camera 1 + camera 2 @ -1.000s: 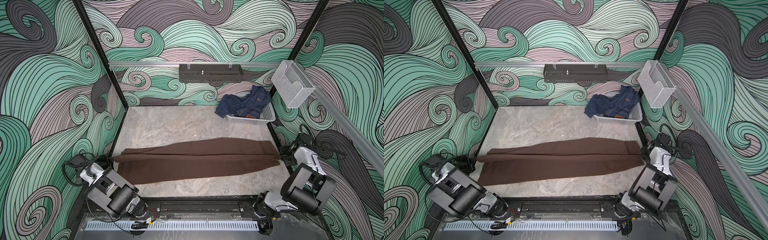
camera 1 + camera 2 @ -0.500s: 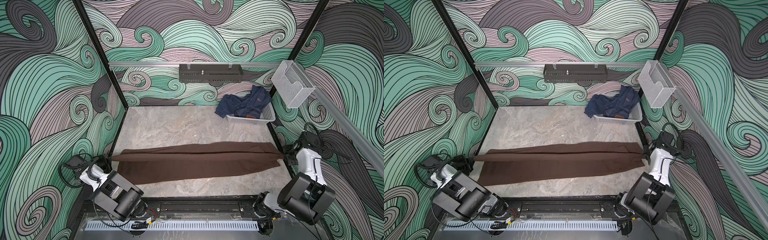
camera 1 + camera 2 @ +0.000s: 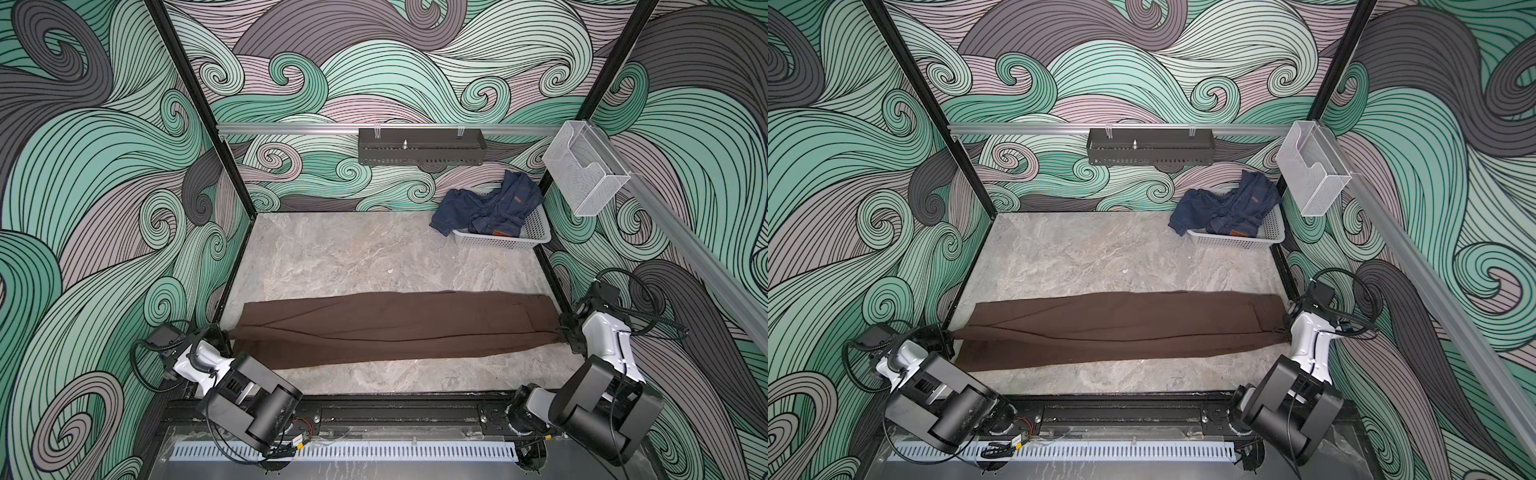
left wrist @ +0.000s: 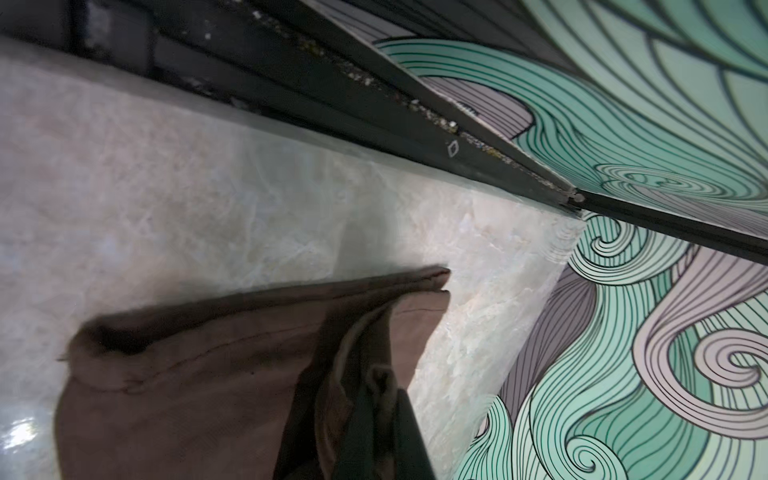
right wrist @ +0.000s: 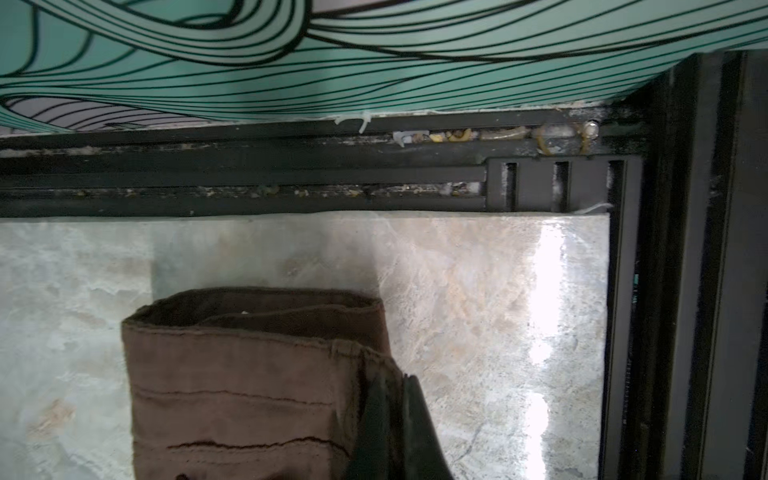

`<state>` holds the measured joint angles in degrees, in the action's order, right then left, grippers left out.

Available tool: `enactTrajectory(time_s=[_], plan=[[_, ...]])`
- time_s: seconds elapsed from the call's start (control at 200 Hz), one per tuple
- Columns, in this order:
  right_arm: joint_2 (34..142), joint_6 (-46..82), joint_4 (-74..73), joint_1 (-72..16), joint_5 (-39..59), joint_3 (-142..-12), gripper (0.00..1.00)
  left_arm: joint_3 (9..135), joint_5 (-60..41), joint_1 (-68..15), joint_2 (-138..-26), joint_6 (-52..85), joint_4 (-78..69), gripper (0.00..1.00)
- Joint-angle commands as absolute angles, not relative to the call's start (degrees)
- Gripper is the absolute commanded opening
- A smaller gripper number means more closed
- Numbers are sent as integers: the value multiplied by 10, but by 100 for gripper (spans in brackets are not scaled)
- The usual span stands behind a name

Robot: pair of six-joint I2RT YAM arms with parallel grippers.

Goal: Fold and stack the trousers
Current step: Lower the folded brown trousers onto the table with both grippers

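My two grippers should lift the upper leg toward the table's back [image 3: 360, 244] before they lay it forward, because it is creased and stops short of the lower leg's front edge [image 3: 320, 365].
The dark brown trousers [image 3: 395, 328] [image 3: 1121, 328] lie stretched left to right across the front half of the marble table. My left gripper [image 3: 226, 332] [image 3: 951, 334] is shut on the leg-hem end at the table's left edge. In the left wrist view its fingers [image 4: 384, 386] pinch bunched brown fabric [image 4: 187, 395]. My right gripper [image 3: 565, 330] [image 3: 1285, 330] is shut on the waistband end at the right edge. The right wrist view shows its jaws [image 5: 395, 382] closed on the waistband [image 5: 241, 374]. The cloth runs taut between both grippers.
A white basket [image 3: 536, 232] holding dark blue denim garments [image 3: 486, 208] stands at the back right corner. On the rear rail hangs a black tray [image 3: 419, 147], and a white wire holder [image 3: 582, 174] hangs on the right rail. Black frame bars border the table.
Both grippers, still shut on the trousers' ends, have shifted a little toward the front edge, drawing the held fold line forward. The cloth now lies flatter and tauter.
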<state>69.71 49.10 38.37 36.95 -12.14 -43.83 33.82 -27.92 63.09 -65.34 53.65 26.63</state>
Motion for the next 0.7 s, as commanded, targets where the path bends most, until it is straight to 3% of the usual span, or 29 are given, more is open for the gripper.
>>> enactTrajectory(time_s=[0.0,0.33,0.53,0.695], plan=[[694,492,366,374,-161,-436,0,340,-253,641,-662,520,265,0],[727,534,343,358,-85,-478,0,350,-319,624,-703,570,167,0],[827,551,348,265,-67,-639,0,493,-293,525,-764,622,146,0],[849,537,311,243,-52,-700,0,573,-298,503,-804,650,127,0]])
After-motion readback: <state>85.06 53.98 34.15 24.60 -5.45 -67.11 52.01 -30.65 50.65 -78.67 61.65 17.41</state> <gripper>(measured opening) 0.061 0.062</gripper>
